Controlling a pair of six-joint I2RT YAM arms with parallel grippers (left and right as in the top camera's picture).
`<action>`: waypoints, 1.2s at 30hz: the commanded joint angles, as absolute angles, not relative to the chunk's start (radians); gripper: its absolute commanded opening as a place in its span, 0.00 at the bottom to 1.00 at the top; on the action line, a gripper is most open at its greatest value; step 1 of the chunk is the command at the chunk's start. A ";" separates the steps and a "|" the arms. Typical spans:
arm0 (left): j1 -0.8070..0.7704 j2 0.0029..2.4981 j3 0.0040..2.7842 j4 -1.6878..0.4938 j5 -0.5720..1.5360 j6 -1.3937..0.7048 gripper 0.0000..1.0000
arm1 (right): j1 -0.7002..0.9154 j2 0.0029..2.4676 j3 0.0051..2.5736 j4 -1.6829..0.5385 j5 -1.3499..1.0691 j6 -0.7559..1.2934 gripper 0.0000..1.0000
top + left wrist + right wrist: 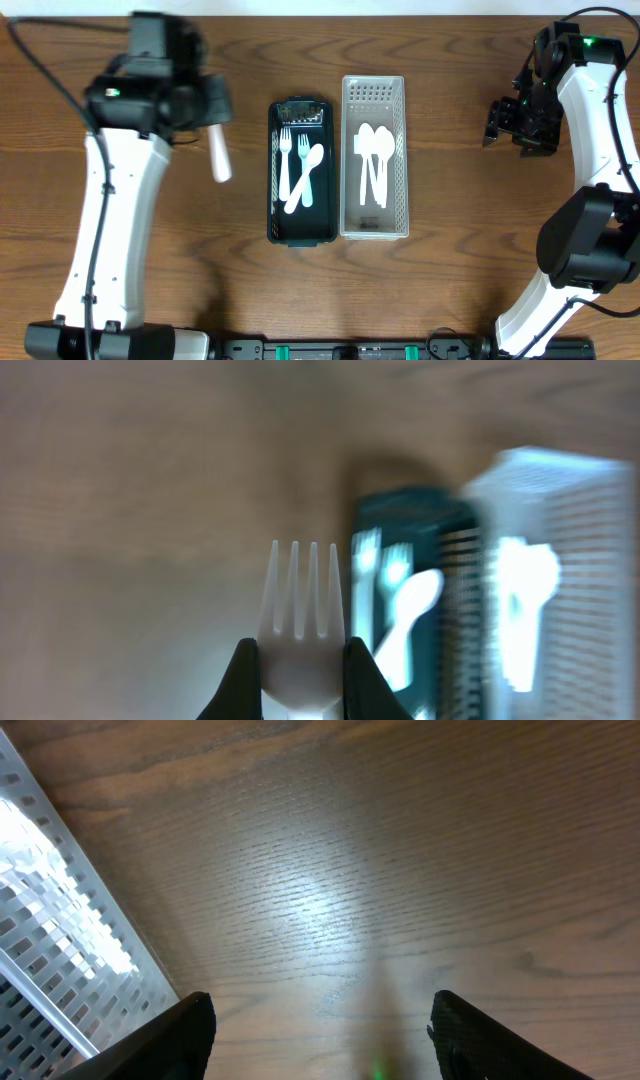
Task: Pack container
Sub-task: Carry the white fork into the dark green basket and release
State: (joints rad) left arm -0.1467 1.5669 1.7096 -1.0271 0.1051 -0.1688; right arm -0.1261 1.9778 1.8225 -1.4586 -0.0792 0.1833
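The white plastic fork [220, 158] is parallel to the dark green tray's long side, so my left gripper should keep going to the space [319, 195] next to the spoon and let go of the fork there.
My left gripper [303, 665] is shut on a white plastic fork [302, 610], tines pointing away. In the overhead view the fork [219, 152] hangs blurred above bare table, left of the dark green tray [273, 180]. That tray holds two forks and a spoon. A white slotted basket [349, 160] to its right holds several white spoons [374, 160]. Both containers show blurred in the left wrist view: the tray [415, 520] and the basket [590, 500]. My right gripper [325, 1020] is open and empty over bare wood at the far right [518, 122], right of the basket's edge [60, 950].
The wooden table [460, 250] lies around both containers. My left arm [115, 210] spans the left side and my right arm [600, 180] runs down the right edge.
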 commanded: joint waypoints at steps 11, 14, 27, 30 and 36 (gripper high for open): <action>-0.382 1.818 1.728 -0.969 0.105 -0.248 0.06 | -0.123 1.983 1.823 -1.447 -0.086 0.154 0.73; -0.414 1.899 1.727 -0.974 0.105 -0.235 0.06 | -0.123 1.983 1.823 -1.446 -0.086 0.143 0.73; -0.442 2.085 1.725 -1.000 0.104 -0.224 0.26 | -0.123 1.983 1.823 -1.451 -0.086 0.114 0.73; -0.439 2.062 1.726 -0.998 0.079 -0.182 0.67 | -0.123 1.983 1.823 -1.448 -0.086 0.114 0.72; -0.429 1.951 1.752 -1.043 -0.002 -0.131 0.78 | -0.123 1.983 1.823 -1.388 -0.086 0.115 0.72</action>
